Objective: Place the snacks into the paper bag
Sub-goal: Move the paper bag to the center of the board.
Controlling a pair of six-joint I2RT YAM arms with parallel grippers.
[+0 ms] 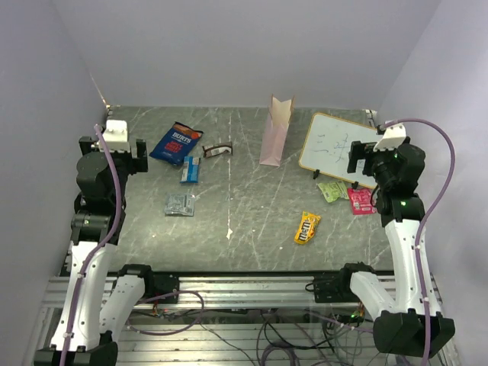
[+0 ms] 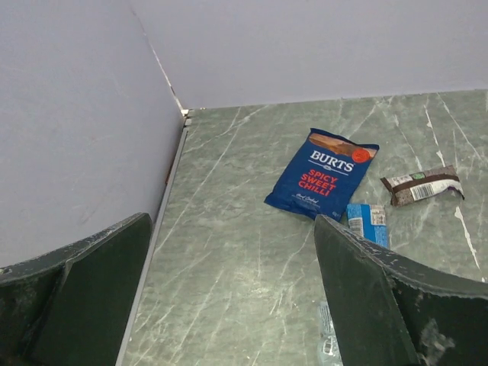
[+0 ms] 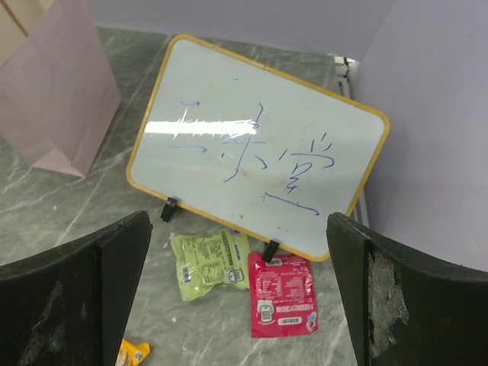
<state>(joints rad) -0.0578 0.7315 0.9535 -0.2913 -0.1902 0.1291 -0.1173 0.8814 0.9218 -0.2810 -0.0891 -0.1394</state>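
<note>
The pale paper bag is standing upright with its rim (image 1: 281,109) clear of the white board, so the robot's right gripper should continue to go toward the bag's handle (image 1: 292,100) until it closes there.
The pale paper bag (image 1: 276,132) stands upright at the back middle, and also shows in the right wrist view (image 3: 53,91). On the left lie the dark blue chip bag (image 1: 176,142) (image 2: 322,174), brown bar (image 1: 217,150) (image 2: 422,186), blue-white packet (image 1: 190,169) (image 2: 367,221) and silver-grey packet (image 1: 180,203) (image 2: 326,339). On the right lie the yellow M&M's (image 1: 307,227) (image 3: 131,354), light green packet (image 1: 332,190) (image 3: 208,263) and pink-red packet (image 1: 360,200) (image 3: 281,293). My left gripper (image 1: 139,151) (image 2: 232,297) is open and empty, raised at the far left. My right gripper (image 1: 358,160) (image 3: 236,297) is open and empty above the green and pink-red packets.
A white scribbled board (image 1: 335,149) (image 3: 259,168) with a yellow rim stands on small feet at the back right, right behind the green and pink-red packets. Walls (image 2: 76,137) close the table on the left, back and right.
</note>
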